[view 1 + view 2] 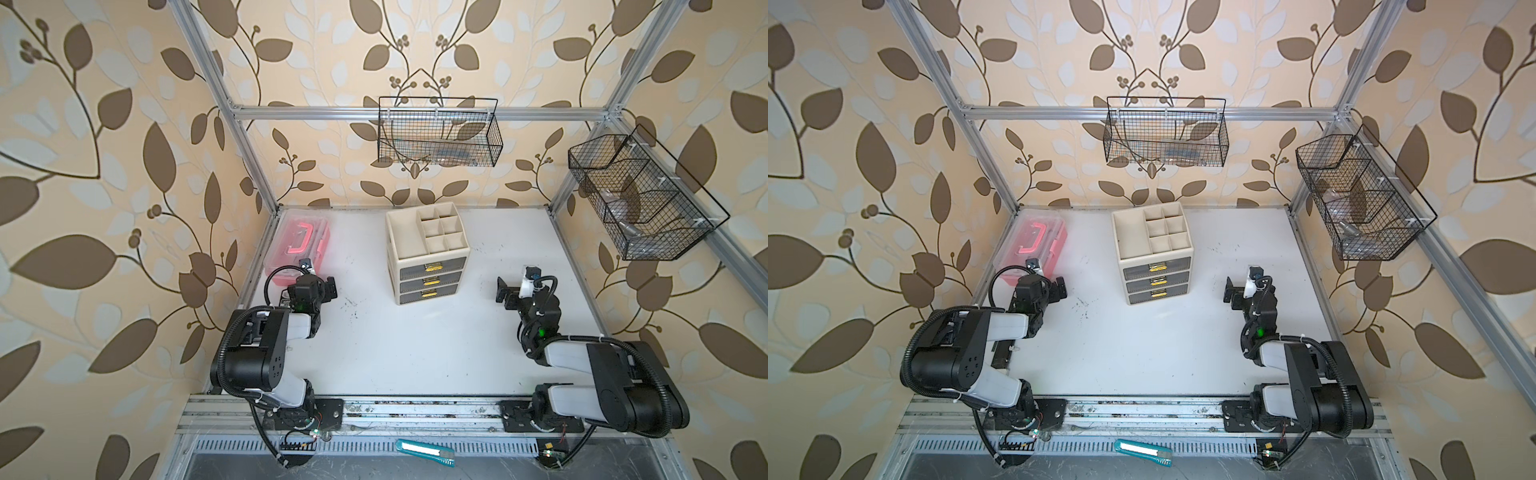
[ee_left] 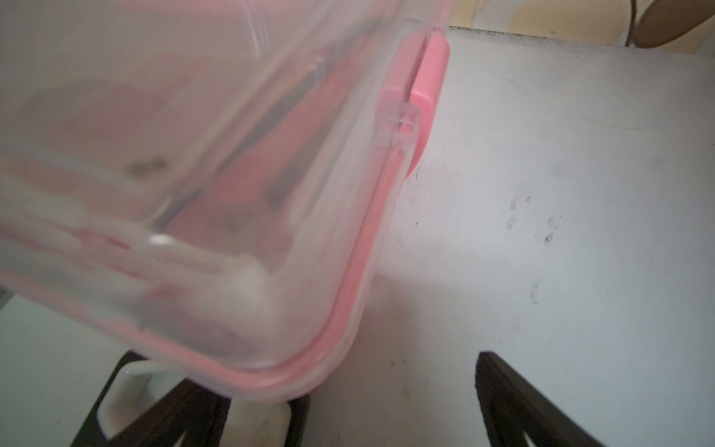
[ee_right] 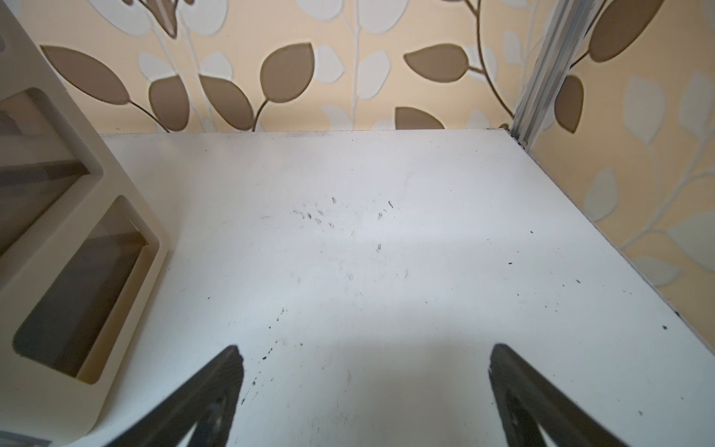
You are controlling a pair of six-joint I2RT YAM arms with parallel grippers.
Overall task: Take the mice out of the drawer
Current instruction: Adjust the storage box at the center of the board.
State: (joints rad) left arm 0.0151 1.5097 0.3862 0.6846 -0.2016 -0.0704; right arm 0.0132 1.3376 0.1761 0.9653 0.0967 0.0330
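Observation:
The drawer unit's yellow handles (image 1: 432, 280) are facing the front bar, so the robot's left gripper should grab the top tray's edge (image 1: 389, 218) and turn the handles toward the right gripper.
No mice show in any view; they are hidden. A beige drawer unit (image 1: 428, 257) (image 1: 1156, 253) stands at the back middle of the white table (image 1: 415, 345), its three grey drawers with yellow handles all shut, the top drawer (image 1: 432, 267) included. Its top tray of open compartments holds nothing that I can see. My left gripper (image 1: 329, 289) (image 1: 1060, 288) is open to the left of the unit, beside a pink box. My right gripper (image 1: 504, 294) (image 1: 1230, 292) is open to the right of the unit. The right wrist view shows bare table between its fingers (image 3: 366, 348) and the unit's side (image 3: 58, 271).
A clear pink-lidded box (image 1: 299, 245) (image 2: 193, 174) lies at the table's left edge, its corner over one left finger in the left wrist view. Two black wire baskets (image 1: 440, 133) (image 1: 640, 199) hang on the frame. A teal utility knife (image 1: 426, 451) lies on the front rail.

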